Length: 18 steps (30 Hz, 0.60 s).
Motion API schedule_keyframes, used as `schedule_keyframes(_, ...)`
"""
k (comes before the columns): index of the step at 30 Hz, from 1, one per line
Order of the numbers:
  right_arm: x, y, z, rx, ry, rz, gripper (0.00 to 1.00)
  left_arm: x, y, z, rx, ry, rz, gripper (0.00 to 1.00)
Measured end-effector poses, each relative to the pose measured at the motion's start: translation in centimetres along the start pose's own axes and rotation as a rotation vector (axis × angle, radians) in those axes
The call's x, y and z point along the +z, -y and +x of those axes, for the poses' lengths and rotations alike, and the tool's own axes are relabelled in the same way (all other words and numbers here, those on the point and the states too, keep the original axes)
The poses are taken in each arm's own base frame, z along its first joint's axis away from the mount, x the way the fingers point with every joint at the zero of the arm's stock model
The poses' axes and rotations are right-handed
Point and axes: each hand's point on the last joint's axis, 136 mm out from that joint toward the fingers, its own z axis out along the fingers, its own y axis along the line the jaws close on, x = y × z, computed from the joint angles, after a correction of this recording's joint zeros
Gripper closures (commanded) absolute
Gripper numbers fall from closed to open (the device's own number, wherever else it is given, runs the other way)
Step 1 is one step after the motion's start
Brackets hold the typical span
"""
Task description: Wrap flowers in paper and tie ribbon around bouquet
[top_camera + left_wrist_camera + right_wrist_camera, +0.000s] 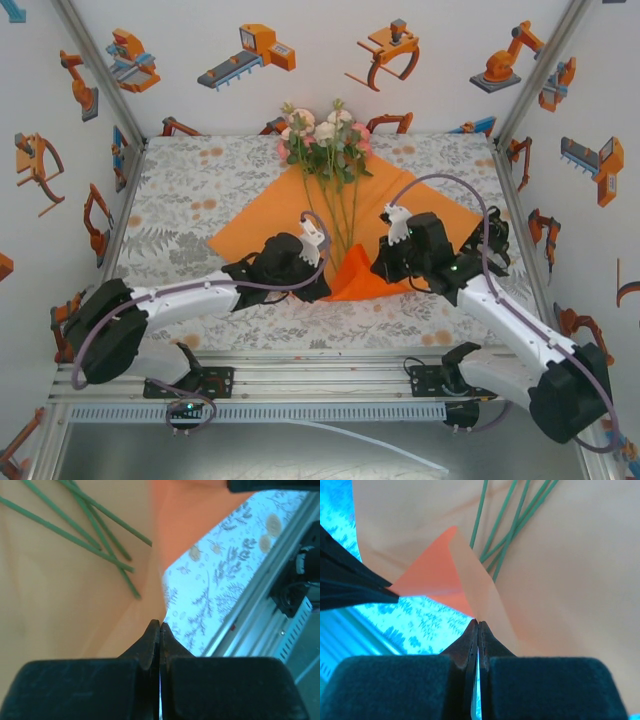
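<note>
The folded flap [354, 274] is standing bunched up near the stem ends, so my right gripper should open and flatten the paper's near fold [376, 293] while my left gripper keeps the paper steady.
The flowers [325, 135], pink and white roses with green leaves, lie with heads at the far side and thin stems [85, 535] running down the orange paper [270, 215]. The sheet lies diamond-wise on the tablecloth, its near corner [355, 280] lifted and folded up between both grippers. My left gripper [160, 625] is shut, its tips pinching the paper's near edge [150, 590]. My right gripper [478, 622] is shut on the folded flap [475, 580], close to the stem ends [510, 525]. In the top view the left gripper [325, 280] and right gripper [382, 268] flank that corner. The black ribbon lies by the paper's right corner.
The leaf-print tablecloth [200, 190] covers the table. A metal rail [320, 375] runs along the near edge, also seen from the left wrist as the rail [260, 605]. White walls with robot cartoons [250, 50] close in three sides. The left arm's black finger [350, 582] sits left of the flap.
</note>
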Motion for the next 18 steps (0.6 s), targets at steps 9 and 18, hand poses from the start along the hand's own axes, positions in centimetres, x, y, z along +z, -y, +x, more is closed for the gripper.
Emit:
schedule_keyframes(9,0.3,0.4,0.6,0.032,-0.015,0.034,1.00,-2.0,-0.1,0.7,0.013,0.005,-0.065,1.00)
schedule_keyframes(18,4.6,2.8,-3.7,-0.056,-0.021,0.144,0.86,-0.4,-5.3,1.0,0.004,0.000,-0.250,1.00)
